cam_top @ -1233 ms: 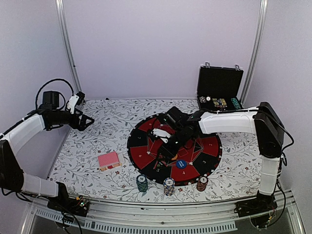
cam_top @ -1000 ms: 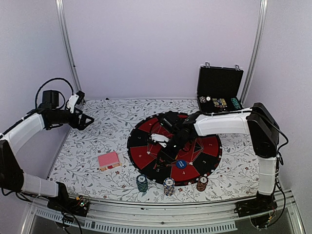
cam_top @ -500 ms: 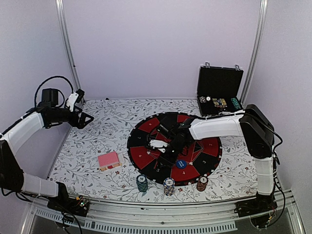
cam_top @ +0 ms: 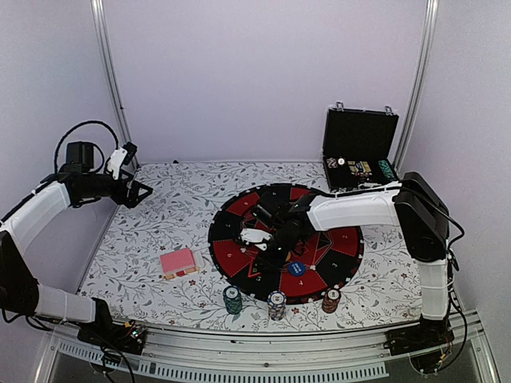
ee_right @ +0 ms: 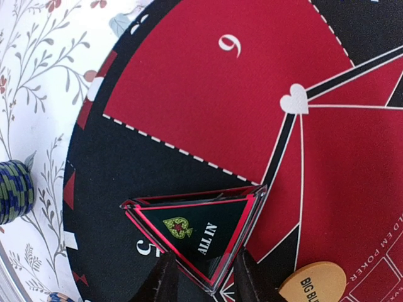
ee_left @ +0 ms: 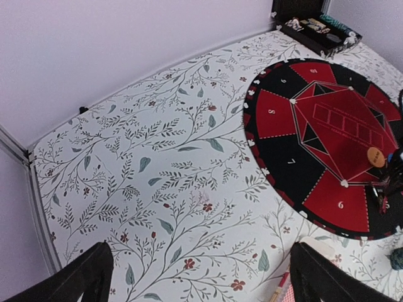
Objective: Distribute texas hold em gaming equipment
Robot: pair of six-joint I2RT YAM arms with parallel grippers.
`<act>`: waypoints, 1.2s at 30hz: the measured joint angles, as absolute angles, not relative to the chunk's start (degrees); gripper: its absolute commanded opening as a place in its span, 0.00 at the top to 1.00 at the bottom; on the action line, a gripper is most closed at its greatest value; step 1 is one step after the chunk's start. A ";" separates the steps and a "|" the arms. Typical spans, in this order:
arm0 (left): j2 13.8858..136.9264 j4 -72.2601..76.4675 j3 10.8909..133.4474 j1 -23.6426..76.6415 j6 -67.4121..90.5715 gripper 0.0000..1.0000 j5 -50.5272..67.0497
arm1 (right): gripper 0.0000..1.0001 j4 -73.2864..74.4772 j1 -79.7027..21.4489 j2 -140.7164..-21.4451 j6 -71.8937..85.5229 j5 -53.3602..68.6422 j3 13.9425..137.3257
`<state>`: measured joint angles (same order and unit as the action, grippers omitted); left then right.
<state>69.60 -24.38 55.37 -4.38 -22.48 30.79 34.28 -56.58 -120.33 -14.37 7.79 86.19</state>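
My right gripper should open and move the triangular ALL IN marker onto the neighbouring red section, because the marker lies on the black section with the gripper at the marker's tip.
My right gripper is down over the round mat, its two fingers pressed against the near corner of a single triangular "ALL IN" marker. An orange button disc lies just beside it, and a blue button disc sits on the mat nearby. Three chip stacks stand at the mat's near rim: dark green, blue-white, brown-red. The pink-backed cards lie at the left. My left gripper hangs open and empty at the far left.
The black hinged case stands open at the back right with more pieces inside. The floral tablecloth covers the table; frame posts rise at the back corners.
My right gripper has moved down toward the mat and narrowed its fingers onto the triangular marker. The left arm has risen slightly.
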 measured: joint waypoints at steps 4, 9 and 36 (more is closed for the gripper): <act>69.08 -24.49 55.48 -4.38 -22.48 0.00 30.63 | 0.68 34.35 -56.69 -120.90 -14.44 7.62 87.24; 68.99 -24.73 56.34 -4.38 -22.50 0.00 30.55 | 0.48 33.95 -56.71 -121.69 -14.39 7.66 88.03; 68.31 -26.92 57.17 -4.38 -22.87 0.00 30.35 | 0.44 29.04 -56.86 -117.80 -14.31 10.20 82.61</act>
